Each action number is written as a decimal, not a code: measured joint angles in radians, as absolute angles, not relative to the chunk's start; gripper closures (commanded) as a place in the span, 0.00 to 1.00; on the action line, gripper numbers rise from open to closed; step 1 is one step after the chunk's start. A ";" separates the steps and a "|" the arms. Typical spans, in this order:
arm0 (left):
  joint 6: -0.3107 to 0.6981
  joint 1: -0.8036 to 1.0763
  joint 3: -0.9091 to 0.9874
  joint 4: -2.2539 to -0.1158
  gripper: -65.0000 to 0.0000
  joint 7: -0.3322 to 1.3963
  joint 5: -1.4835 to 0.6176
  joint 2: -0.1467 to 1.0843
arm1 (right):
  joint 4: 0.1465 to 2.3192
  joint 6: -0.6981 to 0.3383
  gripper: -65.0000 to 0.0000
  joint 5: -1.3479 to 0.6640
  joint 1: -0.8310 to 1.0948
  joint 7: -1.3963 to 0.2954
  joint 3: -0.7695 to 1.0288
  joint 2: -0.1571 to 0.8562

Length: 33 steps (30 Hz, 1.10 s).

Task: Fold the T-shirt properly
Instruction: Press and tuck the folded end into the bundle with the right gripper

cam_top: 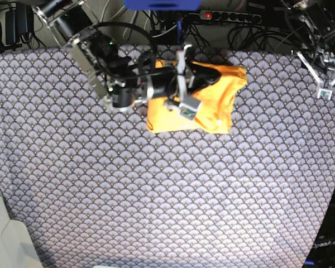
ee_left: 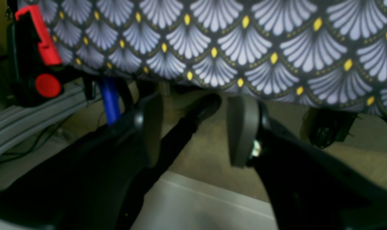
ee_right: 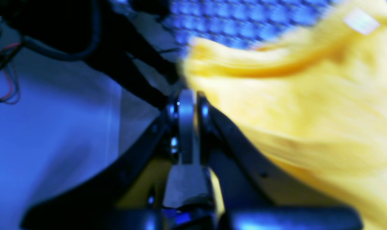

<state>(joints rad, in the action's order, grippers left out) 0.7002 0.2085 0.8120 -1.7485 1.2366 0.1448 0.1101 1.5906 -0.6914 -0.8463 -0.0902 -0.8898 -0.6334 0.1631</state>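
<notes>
I can see a T-shirt corner [cam_top: 240, 76] sticking out on my left gripper's side. So my right gripper should move back clear of the T-shirt, and my left gripper should grab that corner.
The yellow-orange T-shirt [cam_top: 215, 103] lies bunched and partly folded at the far middle of the patterned table [cam_top: 156, 195]. My right arm reaches over it from the left, and my right gripper [cam_top: 181, 58] sits above the shirt's far part, just right of the middle. In the right wrist view its jaws [ee_right: 187, 94] are pressed together where an edge of the T-shirt [ee_right: 292, 105] meets the tips, with cloth spreading to the right and underneath. My left gripper [cam_top: 324, 89] hangs at the far right corner, away from the shirt. Its pads stand part open [ee_left: 196, 127] with nothing between them, over the floor past the table edge.
The fan-patterned cloth [ee_left: 244, 41] covers the whole table. A red and black clamp [ee_left: 40, 57] and grey rails sit by the edge near my left gripper. A power strip [cam_top: 229, 17] and cables run along the back. A white object [cam_top: 5, 234] stands at the near left.
</notes>
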 measured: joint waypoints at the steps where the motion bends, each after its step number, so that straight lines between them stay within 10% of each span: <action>1: 0.700 0.207 0.812 -1.748 0.52 1.237 0.145 0.110 | 1.591 -0.691 0.98 -0.845 -0.089 -0.893 -0.643 0.163; 20: 0.700 0.221 0.809 -1.748 0.52 1.230 0.145 0.103 | 1.609 -0.691 0.98 -0.849 -0.258 -0.897 -0.638 0.287; 33: 0.700 0.271 0.814 -1.756 0.52 1.188 0.149 0.082 | 1.160 -0.691 0.98 -0.791 -0.368 -0.673 -0.690 0.282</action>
<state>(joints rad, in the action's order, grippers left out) 0.7002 0.2707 0.8139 -1.7561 1.1877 0.1486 0.0818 1.1599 -0.6907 -0.7906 -0.3683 -0.6735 -0.6899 0.2817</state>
